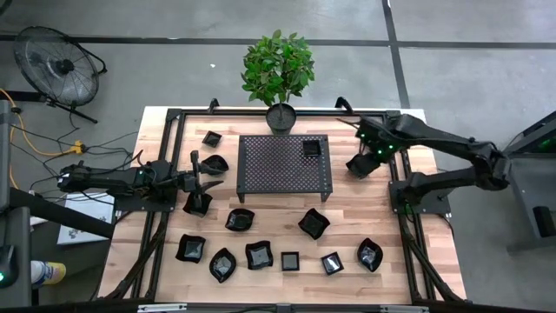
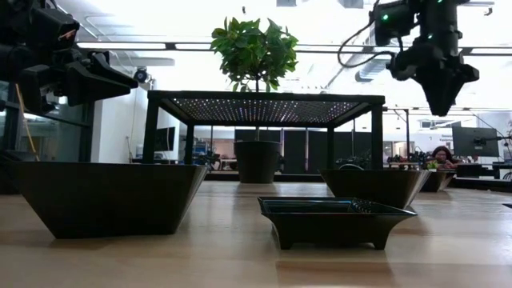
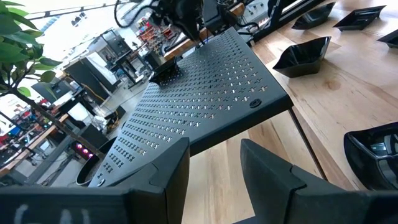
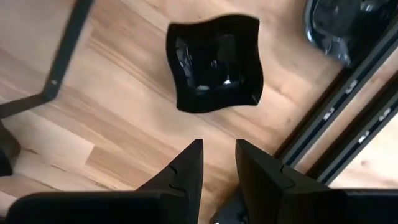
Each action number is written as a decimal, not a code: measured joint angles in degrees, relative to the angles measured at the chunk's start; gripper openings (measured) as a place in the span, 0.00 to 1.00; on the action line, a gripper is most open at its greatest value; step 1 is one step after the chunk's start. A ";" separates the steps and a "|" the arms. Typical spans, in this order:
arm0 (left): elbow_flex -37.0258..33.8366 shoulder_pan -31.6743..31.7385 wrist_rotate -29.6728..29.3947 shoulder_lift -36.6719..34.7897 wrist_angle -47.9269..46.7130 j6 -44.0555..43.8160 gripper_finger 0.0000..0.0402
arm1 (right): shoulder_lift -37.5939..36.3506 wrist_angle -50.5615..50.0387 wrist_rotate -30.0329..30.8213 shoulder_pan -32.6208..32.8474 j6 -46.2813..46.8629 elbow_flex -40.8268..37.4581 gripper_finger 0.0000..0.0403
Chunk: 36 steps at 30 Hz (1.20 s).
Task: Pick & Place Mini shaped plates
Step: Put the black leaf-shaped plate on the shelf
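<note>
The plate [image 4: 349, 25] beside the rail sits clear of the wavy-edged plate, so the robot's right gripper should continue toward that plate's free rim [image 4: 310, 26] until the fingers are on both sides of it.
Several mini shaped plates, small glossy black dishes, lie on the wooden table in front of the black perforated rack [image 1: 285, 165]. One plate [image 1: 311, 148] sits on the rack's far right corner. My right gripper [image 1: 360, 165] hangs off the rack's right side, points down and is open, with nothing between its fingers. Below and ahead of it lies a wavy-edged plate [image 4: 214, 62], flat on the wood. My left gripper [image 1: 198, 171] stays level at the rack's left side, open and holding nothing; its wrist view looks across the rack top [image 3: 205, 93].
A potted plant [image 1: 281, 113] stands behind the rack. Three plates [image 1: 211, 137] [image 1: 215, 163] lie left of the rack near my left gripper. Dark frame rails [image 4: 348, 124] run along the table's right side. Bare wood shows between the rack and the front plates.
</note>
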 joint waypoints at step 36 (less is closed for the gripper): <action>0.00 0.00 0.00 0.00 0.00 -0.01 0.35 | 27.26 22.74 8.43 -25.22 -4.34 0.13 0.22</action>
